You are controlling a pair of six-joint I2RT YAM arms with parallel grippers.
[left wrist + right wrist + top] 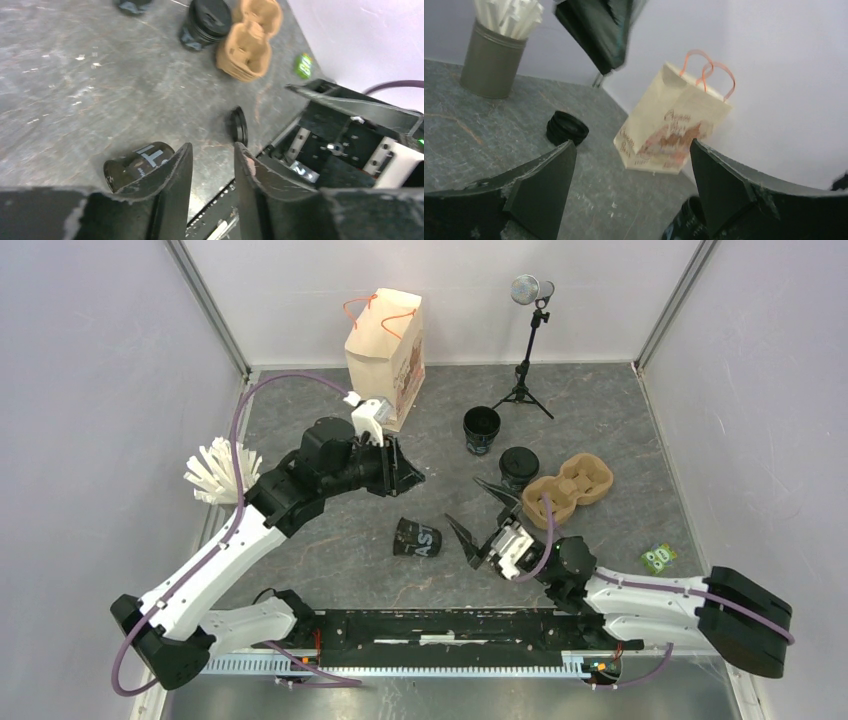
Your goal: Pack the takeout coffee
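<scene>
My right gripper is beside the loose black lid [239, 125] and the cup lies tipped [417, 538], so it should take the lid while my left gripper stands the cup up.
One takeout coffee cup [417, 538] lies on its side on the table, its open mouth showing beside my left finger [137, 162]. A lidded cup [518, 468] stands against the brown carrier [567, 486]. An open, lidless cup [481, 428] stands further back. A loose black lid [239, 125] rests on the table just beyond my left gripper [213, 147], whose jaws stand apart with nothing between them. My right gripper [462, 500] is wide open and empty between the tipped cup and the lidded cup. The paper bag [385, 350] stands at the back.
A grey holder of white straws [491, 60] stands at the left [215, 470]. A small tripod [530, 340] is at the back right, and a green packet [658, 558] lies near the right arm. Grey walls close in on three sides.
</scene>
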